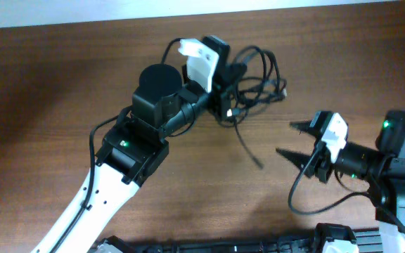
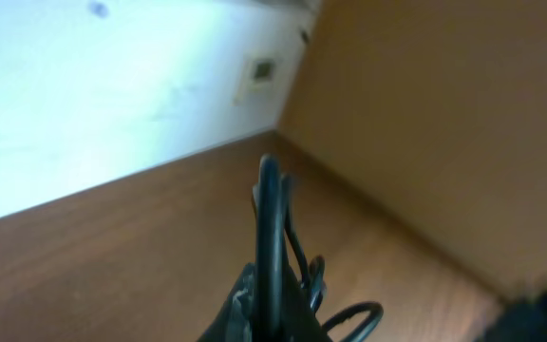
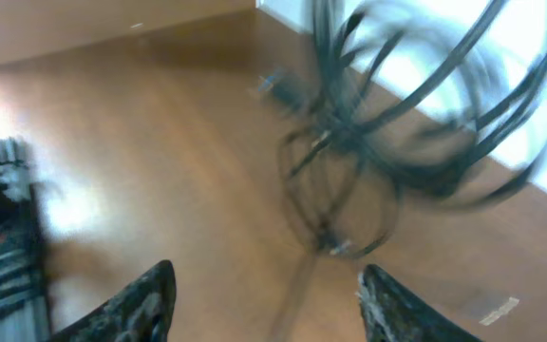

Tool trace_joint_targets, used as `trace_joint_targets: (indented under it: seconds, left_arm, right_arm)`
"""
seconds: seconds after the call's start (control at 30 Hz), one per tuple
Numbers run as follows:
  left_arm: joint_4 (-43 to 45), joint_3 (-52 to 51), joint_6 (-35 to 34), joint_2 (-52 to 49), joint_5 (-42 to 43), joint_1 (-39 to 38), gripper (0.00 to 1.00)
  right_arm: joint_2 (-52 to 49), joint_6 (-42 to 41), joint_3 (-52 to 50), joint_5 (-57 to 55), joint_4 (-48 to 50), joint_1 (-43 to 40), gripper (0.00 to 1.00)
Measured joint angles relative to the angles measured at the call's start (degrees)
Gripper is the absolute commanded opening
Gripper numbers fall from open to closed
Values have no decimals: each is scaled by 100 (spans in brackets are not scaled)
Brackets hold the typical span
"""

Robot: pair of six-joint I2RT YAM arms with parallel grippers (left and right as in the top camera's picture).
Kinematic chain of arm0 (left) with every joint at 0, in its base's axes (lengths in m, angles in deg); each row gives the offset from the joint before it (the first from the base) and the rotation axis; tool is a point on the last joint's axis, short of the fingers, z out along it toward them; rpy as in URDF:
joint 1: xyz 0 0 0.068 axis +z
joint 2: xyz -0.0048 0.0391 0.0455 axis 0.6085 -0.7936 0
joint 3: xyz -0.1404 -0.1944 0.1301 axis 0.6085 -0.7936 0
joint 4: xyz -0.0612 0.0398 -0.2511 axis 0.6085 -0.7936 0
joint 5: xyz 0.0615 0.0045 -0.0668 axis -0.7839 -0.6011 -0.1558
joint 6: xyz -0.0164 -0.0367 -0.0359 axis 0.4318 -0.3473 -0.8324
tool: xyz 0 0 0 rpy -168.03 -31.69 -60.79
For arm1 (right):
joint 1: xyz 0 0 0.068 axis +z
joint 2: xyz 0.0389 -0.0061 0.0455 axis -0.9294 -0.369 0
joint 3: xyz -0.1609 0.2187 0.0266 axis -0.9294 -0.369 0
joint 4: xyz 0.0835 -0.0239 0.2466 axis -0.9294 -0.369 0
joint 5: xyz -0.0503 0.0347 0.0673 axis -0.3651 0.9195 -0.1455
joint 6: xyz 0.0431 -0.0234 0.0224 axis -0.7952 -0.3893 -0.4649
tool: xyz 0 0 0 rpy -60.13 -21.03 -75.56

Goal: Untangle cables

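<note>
I should put the cables' loops (image 1: 256, 83) down on the wood (image 1: 220, 158) and work them loose with my right gripper, because they hang in a clump from my left gripper.
The cables (image 1: 262, 81) form a bundle of thin black loops at the back centre of the table, lifted above the wood. My left gripper (image 1: 225, 83) is shut on the bundle's left side. In the left wrist view a black cable (image 2: 269, 228) runs straight up from between the closed left gripper (image 2: 269, 309). One loose strand (image 1: 248, 144) trails down towards the front. A small light plug tip (image 1: 230, 112) hangs under the bundle. My right gripper (image 1: 285, 139) stands open to the right of that strand, holding nothing. In the right wrist view the cables (image 3: 416, 114) are blurred, ahead of the open right gripper (image 3: 266, 290).
The brown wooden table (image 1: 62, 91) ends at a white wall strip along the back edge (image 1: 83, 10). Black equipment (image 1: 259, 246) lies along the front edge. The right arm's body (image 1: 399, 161) fills the right side.
</note>
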Motion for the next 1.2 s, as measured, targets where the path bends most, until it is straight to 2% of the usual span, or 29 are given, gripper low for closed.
trace_joint_targets:
  seconds: [0.03, 0.07, 0.13, 0.27, 0.37, 0.5, 0.67, 0.83, 1.03, 1.1, 1.2]
  left_arm:
    - [-127, 2, 280, 0, 186, 0, 0]
    - [-315, 0, 640, 0, 474, 0, 0]
    - [-356, 0, 992, 0, 901, 0, 0]
    - [-339, 0, 1467, 0, 1628, 0, 0]
    - [-330, 0, 1596, 0, 2041, -138, 0]
    - [-284, 0, 1604, 0, 2159, -660, 0]
    - [-417, -2, 1600, -2, 2063, -835, 0]
    - [-645, -120, 1600, 63, 2055, -369, 0]
    - [-964, -192, 1598, 719, 2199, 409, 0]
    - [-909, -179, 1596, 1497, 2218, 1115, 0]
    - [-979, 28, 1598, 2308, 2225, 1552, 0]
  right_arm:
    - [2, -190, -11, -28, 313, 0, 99]
    - [-2, -616, -7, -118, 914, 0, 99]
    - [4, -1250, -4, -361, 1449, 0, 99]
    - [4, -2339, 0, -809, 1950, 0, 99]
    - [-87, -2599, 0, -1073, 2151, 0, 99]
    - [-577, -2702, 0, -1423, 2140, 0, 99]
    - [-1119, -2704, 2, -2966, 1812, 42, 99]
    - [-1130, -2739, 28, -4341, 1464, 142, 99]
    - [-1019, -2758, 205, -4489, 1484, 160, 99]
    - [-1237, -2857, 105, -5344, 1412, -505, 99]
    - [-1303, -2979, 63, -5766, 1388, -748, 99]
